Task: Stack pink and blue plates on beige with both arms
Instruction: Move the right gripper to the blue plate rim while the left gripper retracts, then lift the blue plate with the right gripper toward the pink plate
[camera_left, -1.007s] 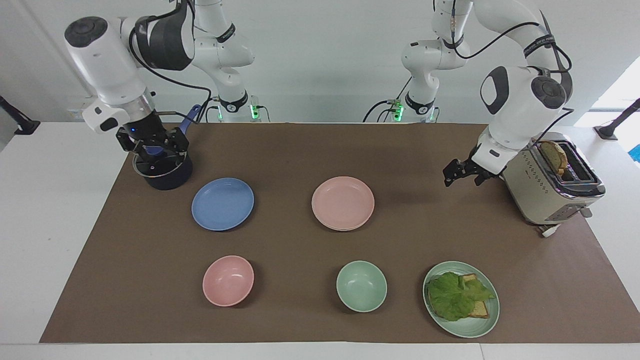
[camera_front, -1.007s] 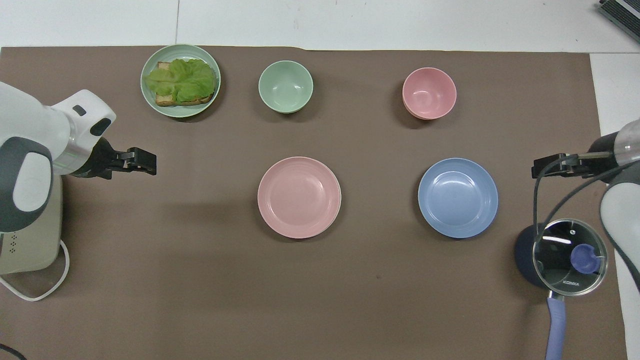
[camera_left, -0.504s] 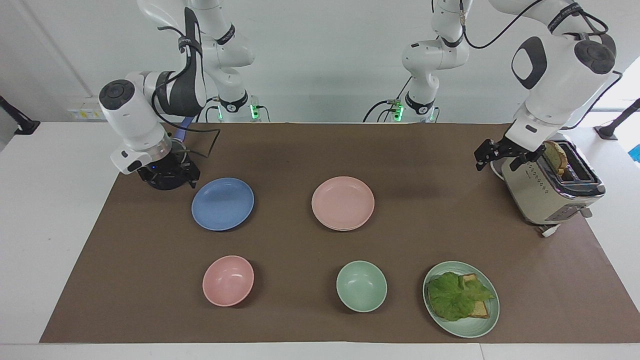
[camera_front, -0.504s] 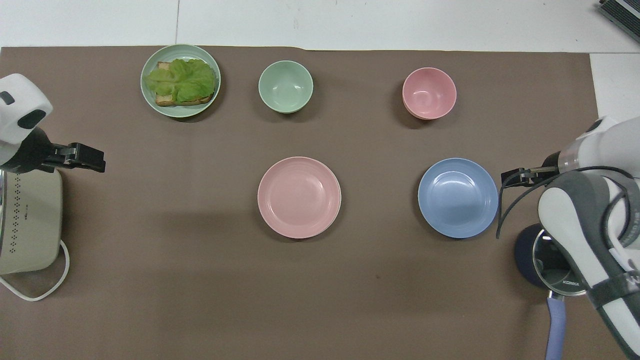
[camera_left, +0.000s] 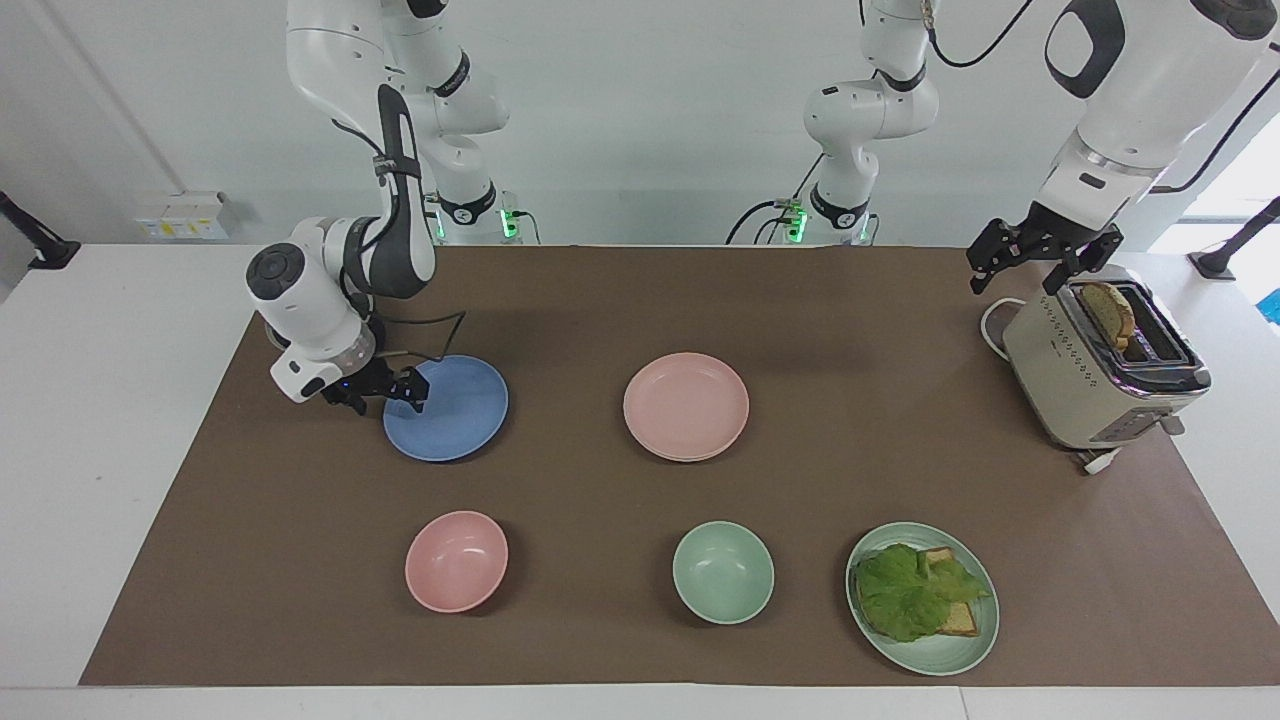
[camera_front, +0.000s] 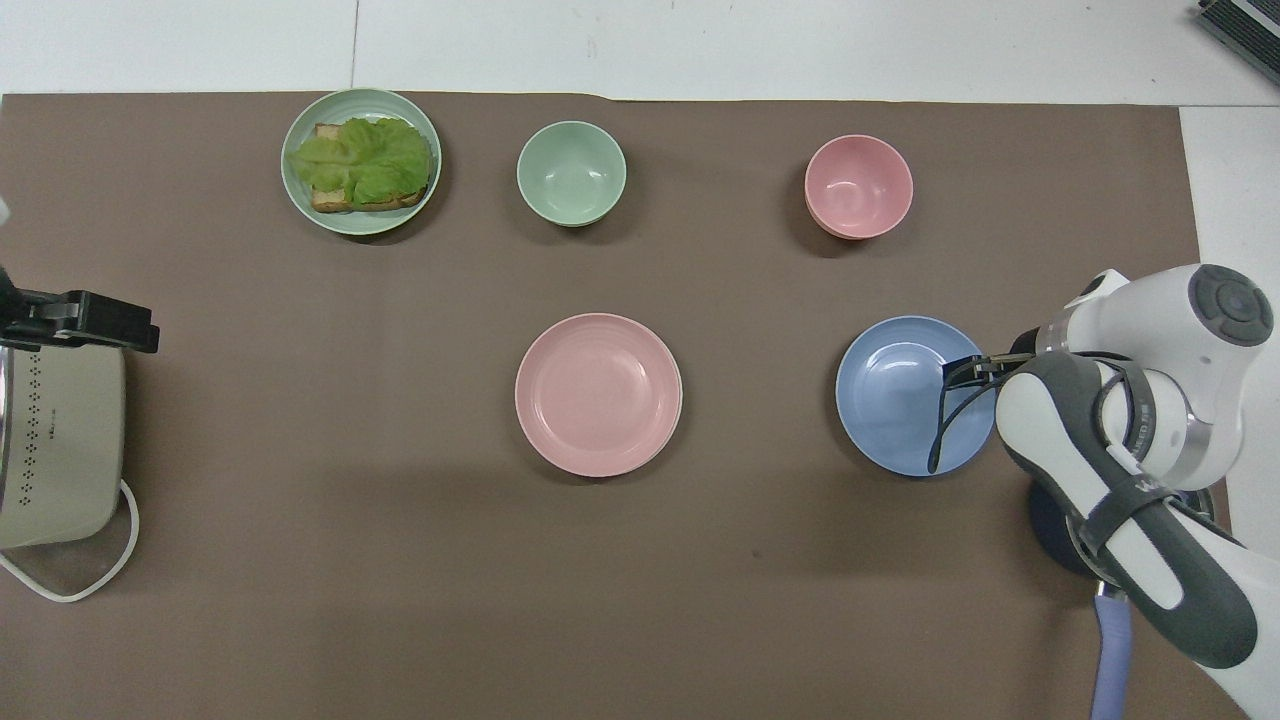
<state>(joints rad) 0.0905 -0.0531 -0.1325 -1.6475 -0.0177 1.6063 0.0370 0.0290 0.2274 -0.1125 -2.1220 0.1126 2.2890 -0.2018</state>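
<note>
The blue plate (camera_front: 890, 396) seems about as wide as the pink plate (camera_front: 599, 395), so I expect it to cover the pink plate nearly to that plate's rim when I stack them.
The blue plate (camera_left: 455, 405) (camera_front: 905, 395) lies flat on the brown mat toward the right arm's end. My right gripper (camera_left: 385, 400) (camera_front: 965, 368) is down low at that plate's rim, open, one finger over the plate. Whether it touches the plate I cannot tell. The pink plate (camera_left: 686, 400) (camera_front: 598, 394) sits mid-table on the beige plate (camera_left: 700, 458) (camera_front: 681, 400), which shows only as a thin pale edge beneath it. My left gripper (camera_left: 1012, 283) (camera_front: 140, 335) hangs open and empty above the toaster.
A toaster (camera_left: 1100, 385) (camera_front: 60, 440) holding a bread slice stands at the left arm's end. Farther from the robots sit a pink bowl (camera_left: 456, 560), a green bowl (camera_left: 723, 572) and a green plate (camera_left: 960, 650) with lettuce and toast. A dark pot (camera_front: 1050, 520) is mostly hidden under the right arm.
The right gripper moved from over the pot down to the blue plate's rim. The left gripper rose and drew back to above the toaster. The plates have not moved.
</note>
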